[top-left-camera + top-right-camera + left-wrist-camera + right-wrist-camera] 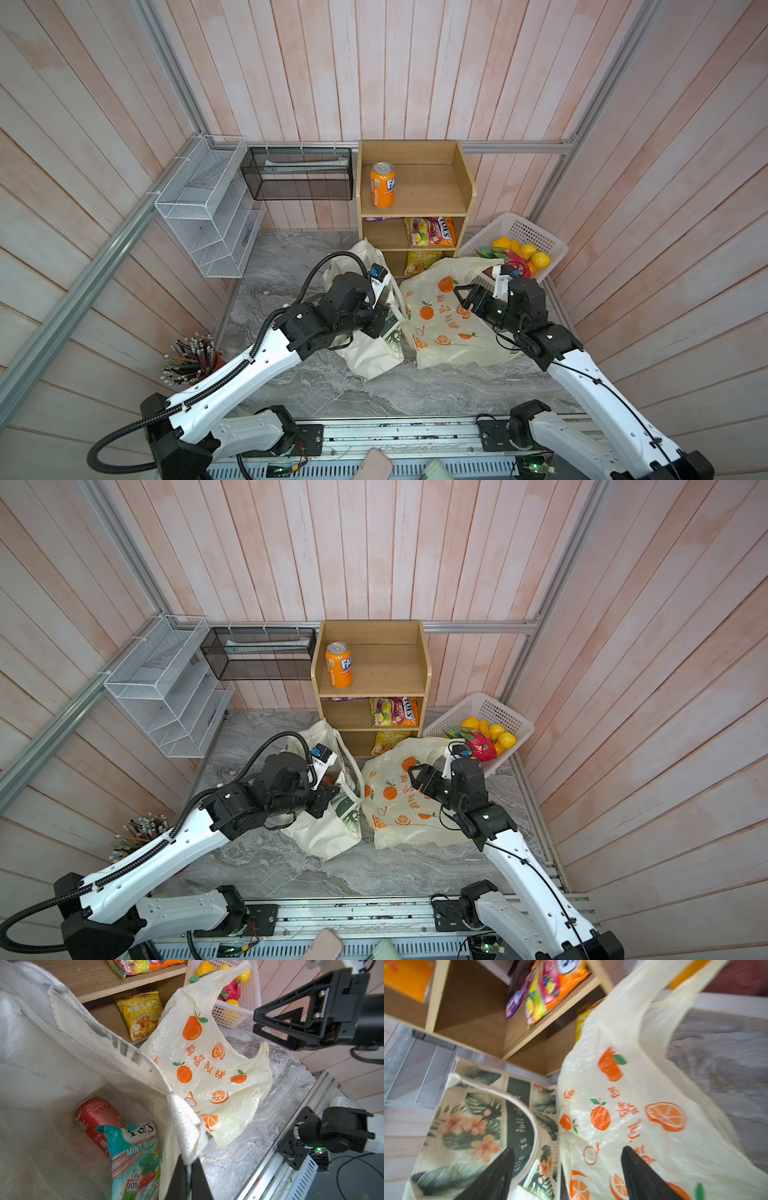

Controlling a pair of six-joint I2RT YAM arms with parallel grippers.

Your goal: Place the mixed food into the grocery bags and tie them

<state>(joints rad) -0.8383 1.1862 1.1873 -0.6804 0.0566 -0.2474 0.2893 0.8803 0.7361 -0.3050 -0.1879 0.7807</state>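
Note:
The cream canvas tote crowds the plastic bag's edge, so my right gripper should first grab the tote's rim and help my left gripper shift the tote aside.
The cream canvas tote stands on the marble floor, its mouth held up. Inside it lie the red drink can and the teal-and-white snack packet. My left gripper is shut on the tote's woven handle at the rim. To the tote's right, the pale-yellow plastic bag printed with oranges lies slack on the floor. My right gripper hovers above the plastic bag, open, with nothing between its fingers. The tote's leaf-print side shows beside it.
A wooden shelf behind the bags holds an orange soda can and snack packets. A white perforated basket of fruit stands at the right wall. Wire racks hang left; a pencil cup stands front left.

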